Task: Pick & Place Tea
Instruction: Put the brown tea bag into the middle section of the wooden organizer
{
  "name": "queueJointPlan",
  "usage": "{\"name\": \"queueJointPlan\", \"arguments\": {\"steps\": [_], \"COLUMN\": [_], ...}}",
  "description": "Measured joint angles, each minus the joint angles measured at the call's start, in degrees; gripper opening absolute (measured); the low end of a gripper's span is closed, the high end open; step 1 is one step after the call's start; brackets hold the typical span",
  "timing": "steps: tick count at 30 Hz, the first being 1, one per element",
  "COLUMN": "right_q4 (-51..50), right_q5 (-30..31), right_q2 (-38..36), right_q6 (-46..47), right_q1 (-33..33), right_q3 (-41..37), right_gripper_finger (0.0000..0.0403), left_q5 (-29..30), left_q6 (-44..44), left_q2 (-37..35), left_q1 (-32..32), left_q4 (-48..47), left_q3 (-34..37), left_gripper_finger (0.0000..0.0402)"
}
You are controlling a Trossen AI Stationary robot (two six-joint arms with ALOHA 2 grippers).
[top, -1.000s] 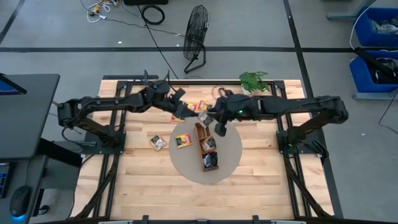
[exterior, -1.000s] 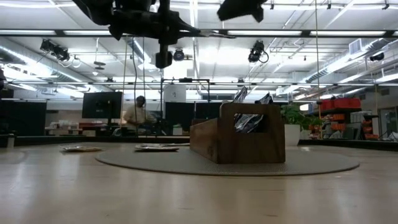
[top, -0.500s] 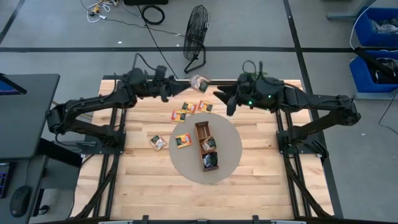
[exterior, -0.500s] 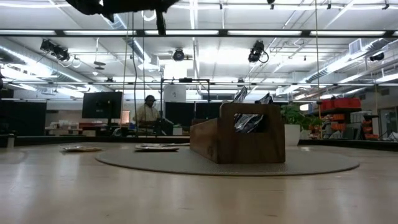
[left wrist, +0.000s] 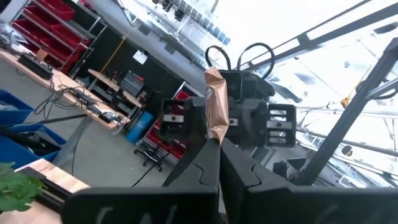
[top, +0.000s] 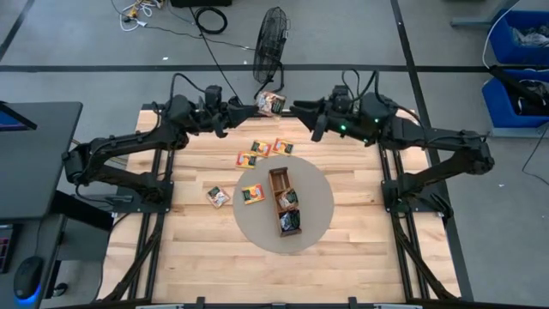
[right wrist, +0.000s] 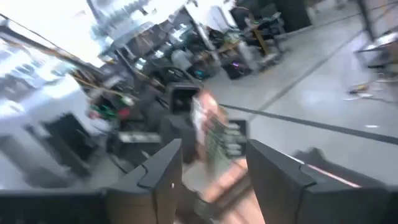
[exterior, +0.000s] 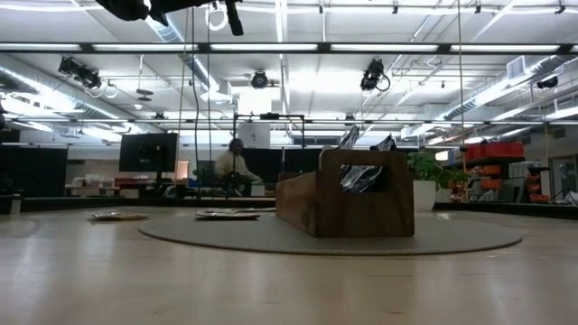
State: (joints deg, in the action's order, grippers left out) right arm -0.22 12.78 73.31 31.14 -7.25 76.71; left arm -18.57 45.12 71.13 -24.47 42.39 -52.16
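Observation:
My left gripper is pinching the sachet (top: 262,102) by one edge. So I should grab its free edge (top: 281,106) with my right gripper and lower the sachet into the brown wooden tray.
My left gripper (top: 260,106) is raised over the table's far edge, shut on one tea sachet (top: 273,103) with a pale, orange and dark print. My right gripper (top: 298,109) faces it from the right, open, its fingers just short of the sachet (right wrist: 214,134). Several more sachets lie flat on the wood (top: 258,148) (top: 218,196), and one lies on the round mat (top: 252,194). The brown wooden tray (top: 285,202) stands on the mat with sachets upright in its compartments (exterior: 361,144). My left gripper (left wrist: 217,149) pinches the sachet by one edge (left wrist: 216,134) between its two fingers, coming level from the table's left. The sachet is lifted clear, high above the table, and sticks out edge-on beyond the fingertips toward my right gripper.
A small green plant (top: 350,110) stands at the table's far right edge, near my right arm. A black fan (top: 270,39) is on the floor beyond the far edge. The round mat (top: 317,219) covers the table's middle. A person walks through the room behind (exterior: 233,162).
Both grippers rose from just above the tray and loose sachets and moved to the far edge. My left gripper carried one sachet up with it, lifted clear. My right gripper swung away from the tray and turned to face the sachet from the right.

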Motion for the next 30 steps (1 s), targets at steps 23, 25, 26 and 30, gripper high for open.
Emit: {"name": "queueJointPlan", "arguments": {"steps": [23, 25, 26, 30], "right_q4": [6.9, 6.9, 6.9, 6.5], "right_q5": [-10.9, -10.9, -10.9, -11.0], "right_q2": [4.9, 4.9, 4.9, 4.9], "right_q6": [2.6, 1.7, 1.7, 2.7], "right_q1": [-3.6, -3.6, -3.6, -3.9], "right_q3": [-0.1, -0.1, -0.1, -0.1], "right_gripper_finger": [0.0027, 0.0009, 0.0011, 0.0004], "left_q5": [-0.3, -0.2, -0.2, -0.8], "left_q6": [0.3, 0.6, 0.7, 0.7], "left_q2": [0.0, 0.0, 0.0, 0.0], "left_q1": [0.3, 0.3, 0.3, 0.1], "left_q4": [-1.1, -1.3, -1.4, -1.6], "left_q3": [0.0, 0.0, 0.0, 0.0], "left_gripper_finger": [0.0001, 0.0001, 0.0003, 0.0018]}}
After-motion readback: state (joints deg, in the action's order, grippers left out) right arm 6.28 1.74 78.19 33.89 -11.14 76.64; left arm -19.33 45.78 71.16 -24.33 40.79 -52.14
